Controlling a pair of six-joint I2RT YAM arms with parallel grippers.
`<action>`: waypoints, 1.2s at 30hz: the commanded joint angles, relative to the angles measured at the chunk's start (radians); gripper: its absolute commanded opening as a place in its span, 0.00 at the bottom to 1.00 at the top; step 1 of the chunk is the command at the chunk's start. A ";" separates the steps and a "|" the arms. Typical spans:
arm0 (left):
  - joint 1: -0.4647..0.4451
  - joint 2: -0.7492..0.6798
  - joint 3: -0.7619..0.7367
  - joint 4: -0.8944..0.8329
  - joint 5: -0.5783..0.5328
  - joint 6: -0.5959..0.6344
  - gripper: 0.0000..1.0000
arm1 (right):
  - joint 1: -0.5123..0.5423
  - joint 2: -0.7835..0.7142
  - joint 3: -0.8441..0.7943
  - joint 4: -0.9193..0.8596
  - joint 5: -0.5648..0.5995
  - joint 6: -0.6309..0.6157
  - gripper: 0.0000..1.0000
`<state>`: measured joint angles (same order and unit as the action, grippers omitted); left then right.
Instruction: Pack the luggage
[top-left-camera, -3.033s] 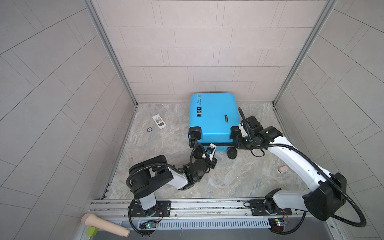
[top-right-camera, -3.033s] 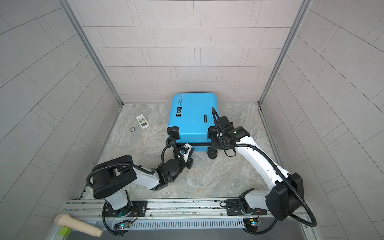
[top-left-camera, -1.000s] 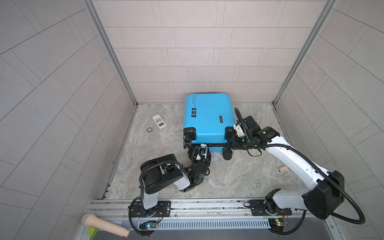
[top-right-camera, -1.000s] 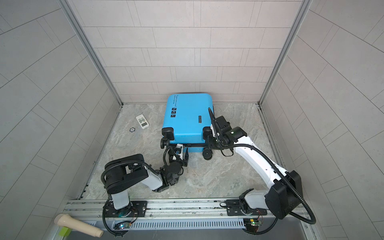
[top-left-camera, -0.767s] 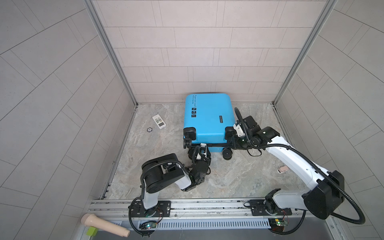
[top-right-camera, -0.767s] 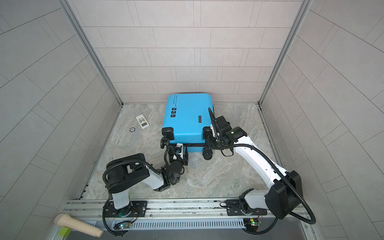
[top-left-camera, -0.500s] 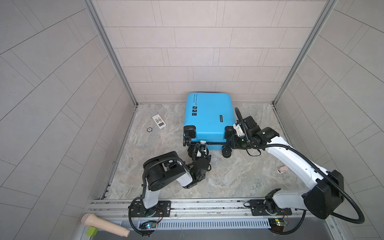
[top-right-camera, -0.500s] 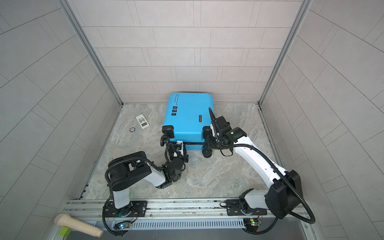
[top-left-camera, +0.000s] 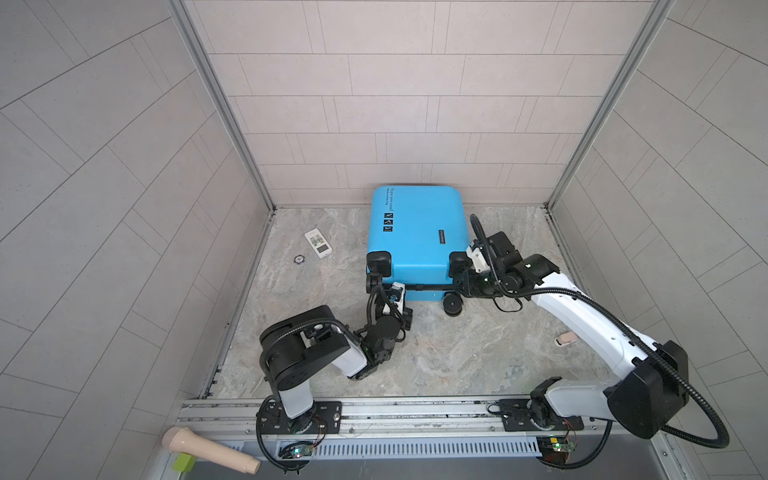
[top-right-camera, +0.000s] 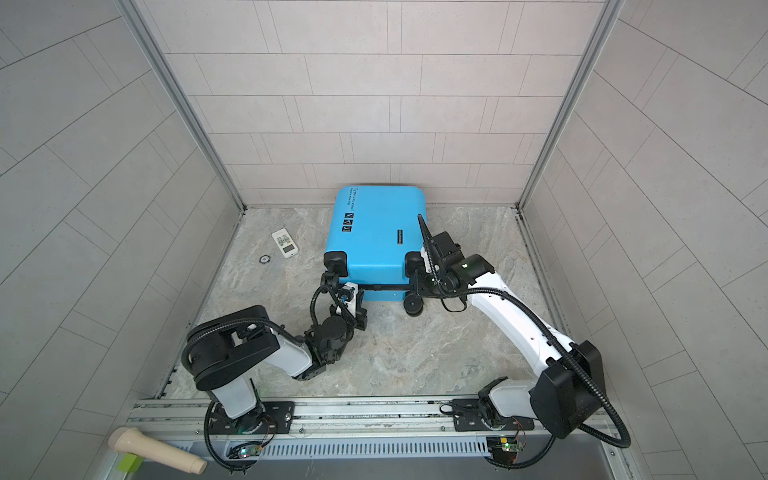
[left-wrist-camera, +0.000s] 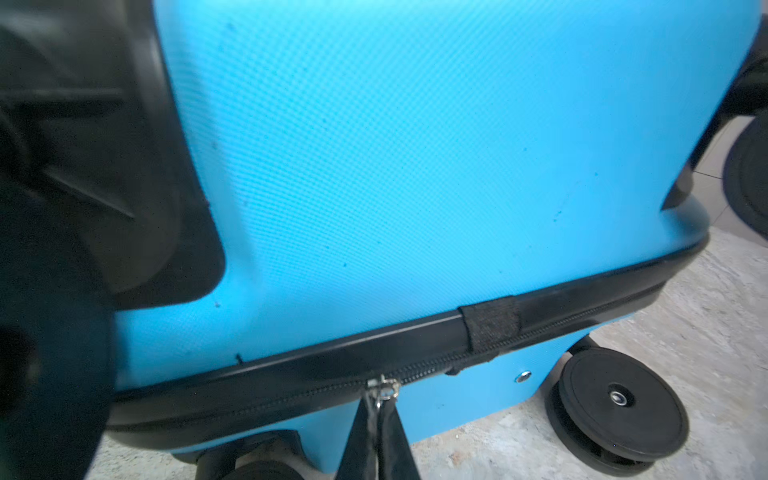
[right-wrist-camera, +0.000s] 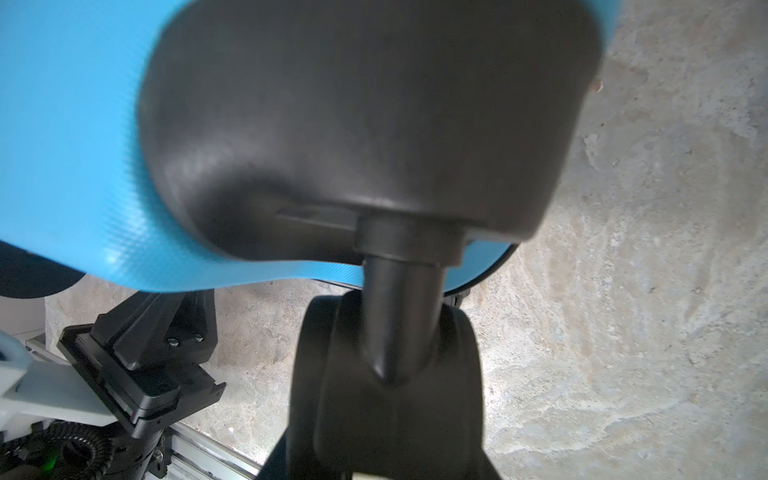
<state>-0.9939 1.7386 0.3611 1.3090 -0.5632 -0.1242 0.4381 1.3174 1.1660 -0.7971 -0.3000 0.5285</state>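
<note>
The robot's right gripper is holding the black wheel (right-wrist-camera: 392, 408), and the left gripper should keep drawing the zipper pull along the zipper band until it gets to that wheel's corner (top-left-camera: 448, 286).
The luggage (top-left-camera: 415, 237) (top-right-camera: 374, 232), a bright-blue hard-shell suitcase, lies flat and closed near the back wall, its wheels toward me. My left gripper (top-left-camera: 395, 290) (top-right-camera: 347, 291) is at its near end. In the left wrist view that gripper (left-wrist-camera: 379, 409) is shut on the metal zipper pull (left-wrist-camera: 383, 388) of the black zipper band (left-wrist-camera: 270, 374). My right gripper (top-left-camera: 461, 283) (top-right-camera: 417, 286) is at the near right corner. In the right wrist view it (right-wrist-camera: 384, 436) is closed around a black wheel (right-wrist-camera: 386, 365) of the luggage.
A white remote (top-left-camera: 318, 244) and a small round ring (top-left-camera: 298, 259) lie on the marble floor left of the luggage. A small pink item (top-left-camera: 566, 340) lies on the right. A beige handle (top-left-camera: 208, 449) rests outside the front rail. Tiled walls enclose three sides.
My left gripper has moved a little left along the luggage's near end with the zipper pull. The luggage has shifted slightly left and back. The right gripper's hold on the wheel is unchanged.
</note>
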 joint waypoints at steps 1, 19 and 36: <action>0.006 -0.028 -0.028 0.030 0.050 -0.025 0.00 | -0.007 -0.005 0.088 0.060 -0.053 -0.112 0.00; -0.133 0.081 0.183 0.026 0.124 0.028 0.00 | 0.029 0.058 0.057 0.161 -0.157 -0.130 0.00; -0.262 0.408 0.677 0.033 0.090 0.020 0.00 | 0.060 0.070 0.058 0.187 -0.161 -0.073 0.00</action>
<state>-1.1786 2.1284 0.9237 1.2922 -0.6426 -0.1371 0.4450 1.3930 1.2076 -0.7834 -0.3195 0.4900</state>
